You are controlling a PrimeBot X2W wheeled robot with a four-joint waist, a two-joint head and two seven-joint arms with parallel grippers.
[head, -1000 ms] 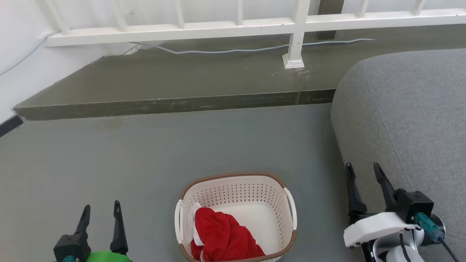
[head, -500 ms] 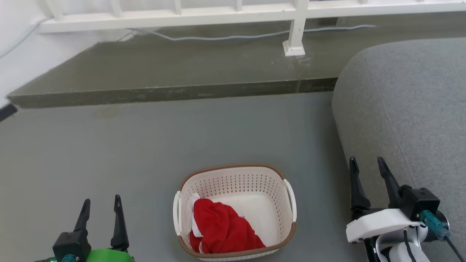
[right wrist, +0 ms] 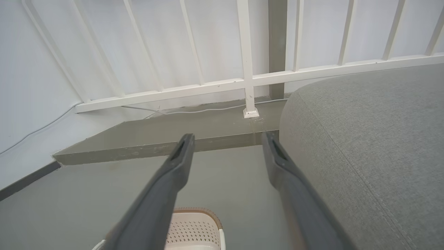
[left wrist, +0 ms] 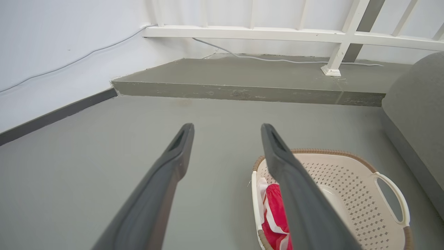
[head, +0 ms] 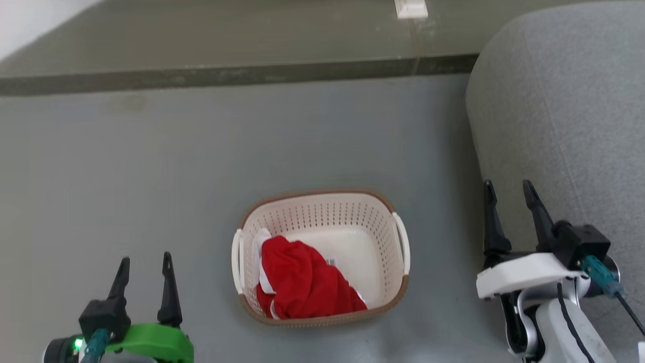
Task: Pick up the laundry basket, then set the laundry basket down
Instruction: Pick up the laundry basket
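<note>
The red and white garment (head: 306, 279) is piled low against the basket's end (head: 249, 264), so it should come along bunched there when I lift the laundry basket.
The laundry basket (head: 352, 217) stands on the grey floor between my arms, cream-white and perforated with a brown rim and white side handles. A red and white garment (head: 302, 280) lies inside it. The left wrist view has the basket (left wrist: 350, 184) at lower right, and the right wrist view catches its far rim (right wrist: 196, 225) at the bottom. Left of the basket and apart from it, my left gripper (head: 145, 259) is open and empty. My right gripper (head: 509, 185) is open and empty to the right of the basket, beside the sofa.
A grey sofa (head: 569, 126) fills the right side, close to my right arm. A raised concrete step (head: 227, 75) crosses the far floor, with a white railing (left wrist: 277, 33) and a cable behind it. A white wall (left wrist: 52, 62) runs along the left.
The head camera has tilted down, so the step, sofa and basket have shifted up the view. Both grippers stay open and about where they were.
</note>
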